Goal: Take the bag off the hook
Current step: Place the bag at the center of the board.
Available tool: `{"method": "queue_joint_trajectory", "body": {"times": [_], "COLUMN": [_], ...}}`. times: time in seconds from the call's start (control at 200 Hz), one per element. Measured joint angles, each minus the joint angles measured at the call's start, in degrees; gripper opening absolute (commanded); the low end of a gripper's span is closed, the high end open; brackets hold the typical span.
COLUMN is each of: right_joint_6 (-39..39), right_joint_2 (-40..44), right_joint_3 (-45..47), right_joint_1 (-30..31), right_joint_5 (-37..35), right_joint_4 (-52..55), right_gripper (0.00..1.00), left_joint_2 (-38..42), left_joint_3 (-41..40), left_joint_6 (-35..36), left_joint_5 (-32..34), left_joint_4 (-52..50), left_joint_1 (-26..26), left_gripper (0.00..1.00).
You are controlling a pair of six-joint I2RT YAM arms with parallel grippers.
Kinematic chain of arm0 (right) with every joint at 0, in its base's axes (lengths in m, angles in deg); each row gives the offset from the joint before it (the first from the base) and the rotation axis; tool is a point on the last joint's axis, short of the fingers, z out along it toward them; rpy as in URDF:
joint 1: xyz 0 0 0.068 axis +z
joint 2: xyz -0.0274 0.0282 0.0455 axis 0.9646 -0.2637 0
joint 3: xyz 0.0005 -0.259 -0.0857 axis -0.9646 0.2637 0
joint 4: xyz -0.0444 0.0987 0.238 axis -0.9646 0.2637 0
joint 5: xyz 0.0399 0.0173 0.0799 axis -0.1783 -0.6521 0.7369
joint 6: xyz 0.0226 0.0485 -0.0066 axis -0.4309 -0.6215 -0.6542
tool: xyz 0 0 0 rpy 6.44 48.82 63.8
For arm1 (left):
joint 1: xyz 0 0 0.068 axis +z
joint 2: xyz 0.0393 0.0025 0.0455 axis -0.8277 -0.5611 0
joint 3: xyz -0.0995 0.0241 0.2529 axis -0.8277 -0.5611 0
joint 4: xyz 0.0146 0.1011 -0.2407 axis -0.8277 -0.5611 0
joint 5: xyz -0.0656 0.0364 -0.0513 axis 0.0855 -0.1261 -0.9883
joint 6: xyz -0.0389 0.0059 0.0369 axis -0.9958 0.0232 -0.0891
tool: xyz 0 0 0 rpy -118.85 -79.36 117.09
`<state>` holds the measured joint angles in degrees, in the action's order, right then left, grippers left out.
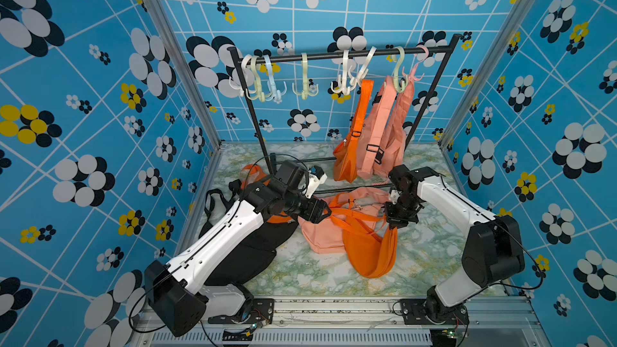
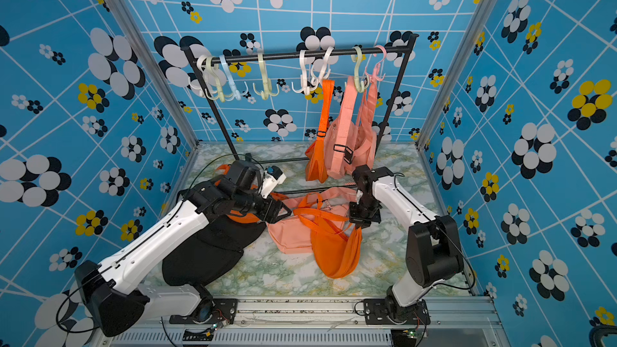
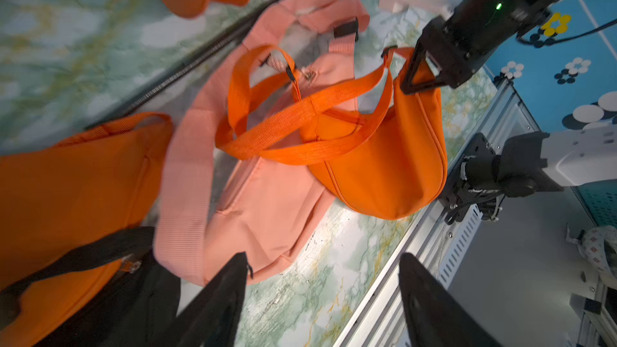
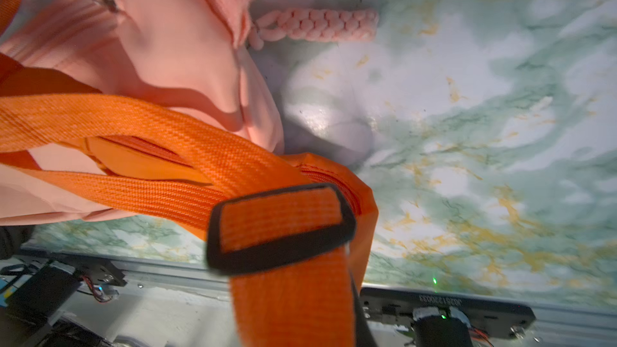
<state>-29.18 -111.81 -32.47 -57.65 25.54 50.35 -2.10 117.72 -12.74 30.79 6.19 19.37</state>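
Observation:
The orange bag is folded, and its strap is looped over the pink bag, so my right gripper should swing the bag round [image 1: 367,254] and lay it out flat.
An orange bag [image 1: 370,252] [image 2: 337,252] [image 3: 384,168] lies off the rack on the marble table, partly over a pink bag [image 1: 320,235] [image 3: 267,201]. My right gripper [image 1: 394,225] [image 2: 358,225] [image 3: 414,85] is shut on the orange bag's upper corner, where its strap [image 4: 283,228] joins. My left gripper [image 1: 325,213] [image 2: 285,210] [image 3: 324,262] stands open just left of the strap loops, with nothing between its fingers. Behind them, another orange bag [image 1: 347,158] hangs from a white hook [image 1: 362,65]. Pink bags [image 1: 377,135] hang from a green hook [image 1: 398,71].
The black rack's bar [image 1: 334,55] carries several empty hooks on its left half. Its base rail [image 1: 334,191] crosses the table behind the grippers. A black bag [image 1: 247,255] and a further orange bag [image 1: 252,173] lie under my left arm. Patterned walls enclose three sides.

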Motion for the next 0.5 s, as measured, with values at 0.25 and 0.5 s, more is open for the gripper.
{"method": "queue_joint_trajectory", "body": {"times": [0.25, 0.5], "right_joint_6": [-11.1, -9.2], "right_joint_2": [0.0, 4.5], "right_joint_3": [9.1, 6.0], "right_joint_1": [-3.9, -3.1], "right_joint_5": [4.6, 9.0], "right_joint_4": [-17.9, -24.4], "right_gripper": [0.00, 0.00], "left_joint_2": [-1.0, -5.9], "left_joint_3": [-4.0, -5.7], "left_joint_6": [-2.6, -5.0], "left_joint_5": [-0.6, -1.2], "left_joint_4": [1.8, 6.9], "left_joint_1": [-0.7, 2.3], "left_gripper": [0.82, 0.97]}}
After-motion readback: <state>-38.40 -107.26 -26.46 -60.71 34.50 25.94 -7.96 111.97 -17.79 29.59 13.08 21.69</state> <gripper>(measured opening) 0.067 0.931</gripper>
